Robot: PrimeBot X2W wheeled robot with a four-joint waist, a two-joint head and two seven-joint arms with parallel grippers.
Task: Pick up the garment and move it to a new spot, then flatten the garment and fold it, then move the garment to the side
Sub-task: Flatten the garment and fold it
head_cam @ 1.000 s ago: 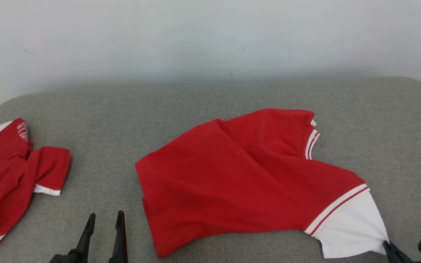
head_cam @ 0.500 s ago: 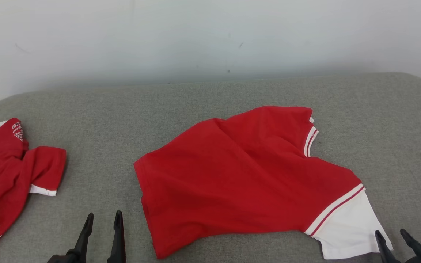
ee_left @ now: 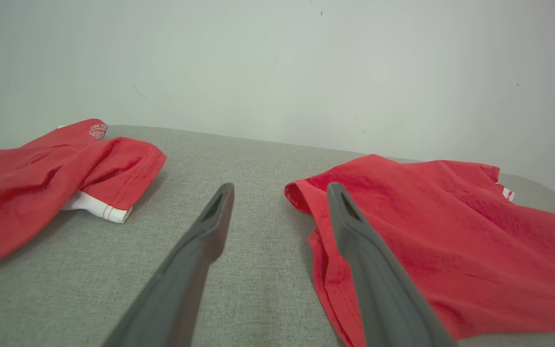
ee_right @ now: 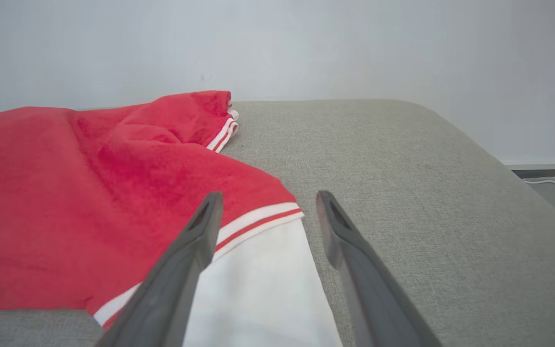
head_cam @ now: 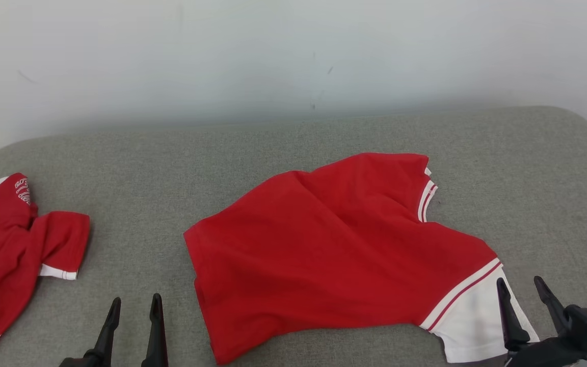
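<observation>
My gripper will lift the white sleeve, and the striped collar (head_cam: 427, 201) will then open into a long curve, because it now disappears under a slack red fold (head_cam: 412, 219).
The garment (head_cam: 324, 255), a red shirt with a white, stripe-trimmed sleeve, lies crumpled on the middle of the grey padded surface (head_cam: 293, 137). My right gripper (head_cam: 519, 280) stands open at the lower right, its fingers astride the outer edge of the white sleeve (ee_right: 258, 284) and gripping nothing. In the right wrist view the garment (ee_right: 89, 193) spreads to the left of the right gripper (ee_right: 269, 195). My left gripper (head_cam: 136, 299) is open at the lower left, just left of the garment's hem (ee_left: 316, 231). The left gripper (ee_left: 280, 188) holds nothing.
A second red garment (head_cam: 13, 244) lies bunched at the surface's left edge, also seen as a red garment (ee_left: 41, 178) from the left wrist. A white wall (head_cam: 293, 61) backs the surface. The surface's rounded right edge drops to floor with a cable (ee_right: 552, 185).
My right gripper has opened, let go of the white sleeve corner and come further up into the head view. The left gripper has stayed put. The camera has shifted slightly.
</observation>
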